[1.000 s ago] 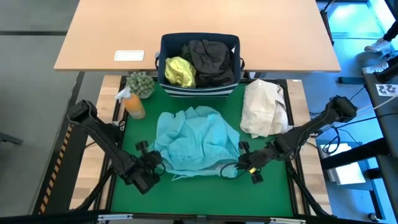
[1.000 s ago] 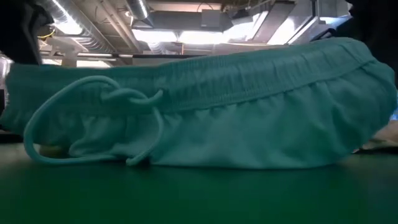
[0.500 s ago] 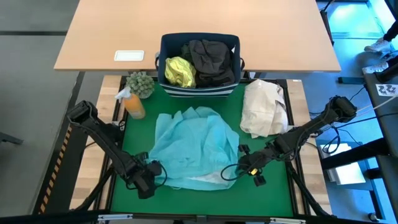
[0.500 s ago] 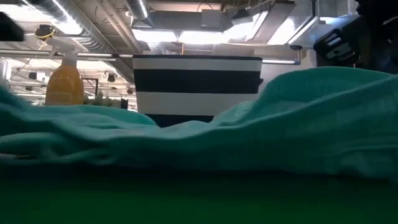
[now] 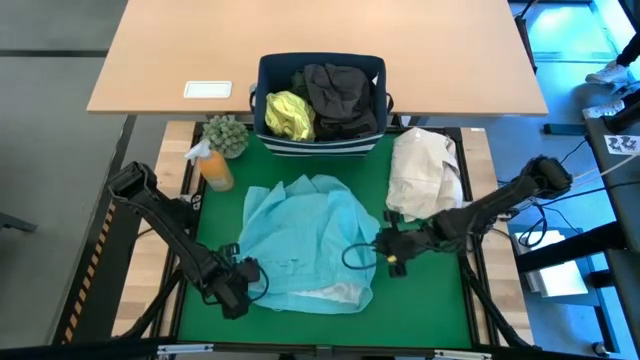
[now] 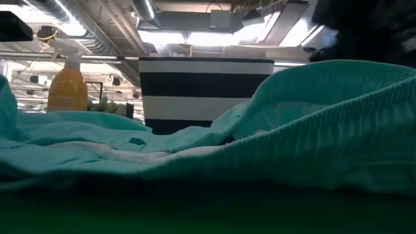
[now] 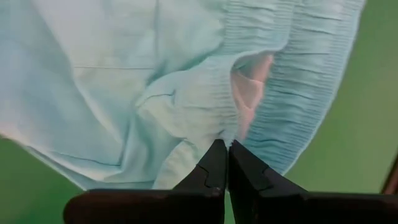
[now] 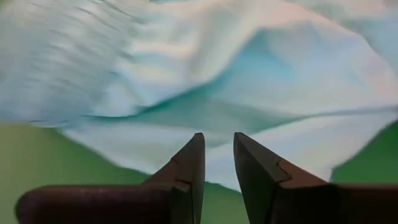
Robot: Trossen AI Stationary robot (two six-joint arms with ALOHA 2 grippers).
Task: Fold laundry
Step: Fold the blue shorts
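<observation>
I should take the waistband's other near corner [image 5: 365,298] with my right gripper before both grippers pull the waistband straight, because my left gripper is holding one end of the slack waistband [image 5: 308,302].
A turquoise garment [image 5: 305,240] with a ribbed elastic waistband [image 7: 292,81] lies spread on the green mat [image 5: 430,300]; its white lining shows at the near edge. My left gripper [image 5: 250,280] stands at its near left corner, shut on the waistband. My right gripper [image 5: 383,252] hovers at the garment's right edge, fingers a little apart with nothing between them [image 8: 217,146]. A cord loop [image 5: 352,258] lies beside it. In the low view the waistband arches up at the right [image 6: 338,84]. A yellow-green shirt [image 5: 288,115] and dark garments [image 5: 342,98] sit in the bin. My left gripper pinches the ribbed waistband at a fold in its edge [image 7: 231,127] between its two fingertips. The fingers come steeply from above. The cloth around the hold hangs above the mat.
The navy bin with a striped base [image 5: 320,146] stands at the mat's far edge. A cream cloth bundle [image 5: 425,175] lies at the far right, an orange spray bottle [image 5: 215,168] and a small plant [image 5: 226,133] at the far left. Bare mat shows along the near edge.
The garment's waistband, held up with its cord hanging, has come down; the cloth now lies flatter and reaches farther toward the near edge. My right gripper has gone toward the far edge and the garment's right side. My left gripper has moved toward the near edge and a little lower.
</observation>
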